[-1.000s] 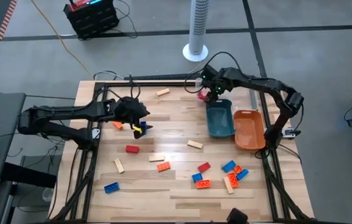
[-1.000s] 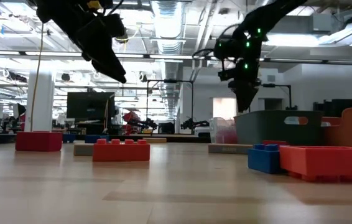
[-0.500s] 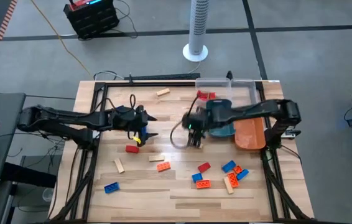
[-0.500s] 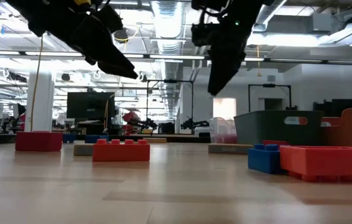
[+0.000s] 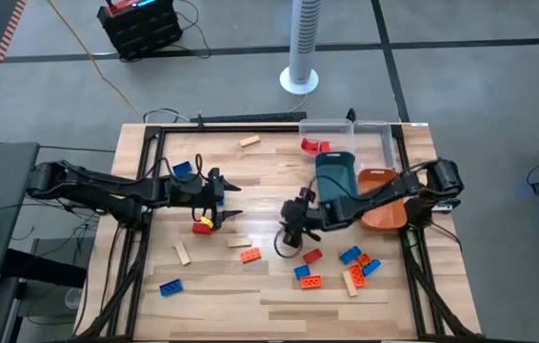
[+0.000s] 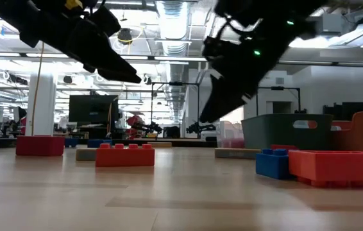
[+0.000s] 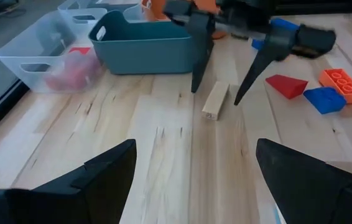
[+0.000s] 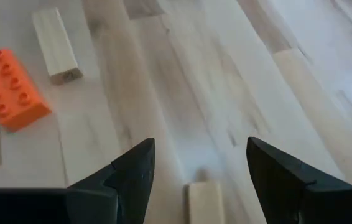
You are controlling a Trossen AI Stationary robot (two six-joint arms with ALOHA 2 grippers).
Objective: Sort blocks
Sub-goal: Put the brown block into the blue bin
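Observation:
My right gripper goes on down and closes across the block's long sides point(image 6: 237, 153), because the pale tan block point(image 8: 205, 203) lies free and lengthwise between the open fingers.
My right gripper point(image 5: 293, 229) is open and low over the middle of the table. Its fingers stand on either side of a pale tan block point(image 7: 215, 99) that lies flat on the wood, also seen between the fingers in the right wrist view point(image 8: 206, 202). I see no touch. My left gripper point(image 5: 222, 202) is open and empty above the table, left of the middle, next to a red block point(image 5: 203, 227). More blocks lie loose: a blue one point(image 5: 183, 170), tan ones point(image 5: 249, 142) point(image 5: 183, 252), an orange one point(image 5: 249, 254) and a mixed cluster point(image 5: 346, 269) near the right.
A teal tray point(image 5: 338, 181) and an orange tray point(image 5: 384, 202) stand at the right. A clear tray point(image 5: 365, 133) at the back, behind the teal tray, holds red blocks point(image 5: 314, 146). A blue block point(image 5: 169, 287) lies near the front left. Bare wood lies along the near edge.
My right gripper has swung from the clear tray at the back toward the table's near and left side, and come down over the tan block in the middle. My left gripper has gone a little toward the near edge and the right.

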